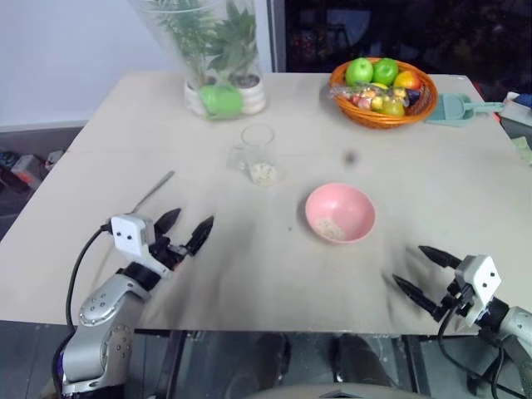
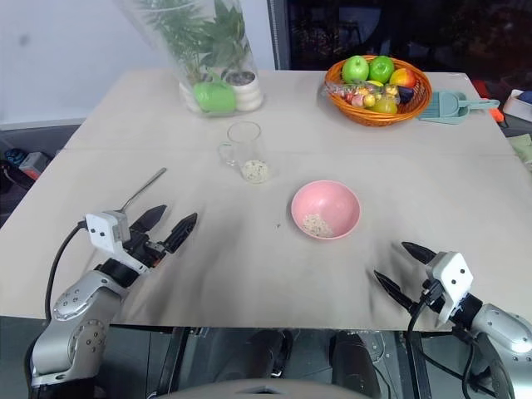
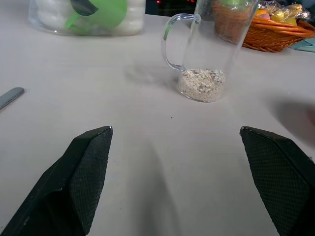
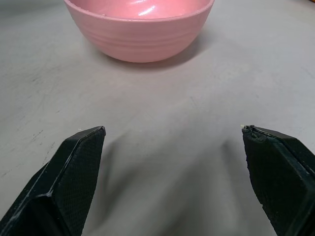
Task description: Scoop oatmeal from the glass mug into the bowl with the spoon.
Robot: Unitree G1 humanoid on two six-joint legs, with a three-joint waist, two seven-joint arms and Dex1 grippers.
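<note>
Loose pale bits (image 1: 331,229) are lying in the pink bowl. So the oatmeal in the glass mug (image 1: 263,173) will fall off freely when I tilt the silver spoon.
The glass mug (image 1: 258,154) stands upright near the table's middle with pale oatmeal (image 3: 202,84) in its bottom. To its right and nearer me sits the pink bowl (image 1: 340,213), holding a small heap of oatmeal (image 2: 315,224). The silver spoon (image 1: 152,191) lies flat on the table at the left. My left gripper (image 1: 189,229) is open just in front of the spoon's near end, empty. My right gripper (image 1: 422,273) is open at the table's near right edge, pointing toward the bowl (image 4: 139,25), nothing between its fingers.
Potted plants in a clear plastic bag stand at the back. An orange fruit basket (image 1: 382,91) sits at the back right, with a teal scoop (image 1: 461,108) beside it. The table's near edge runs just under both grippers.
</note>
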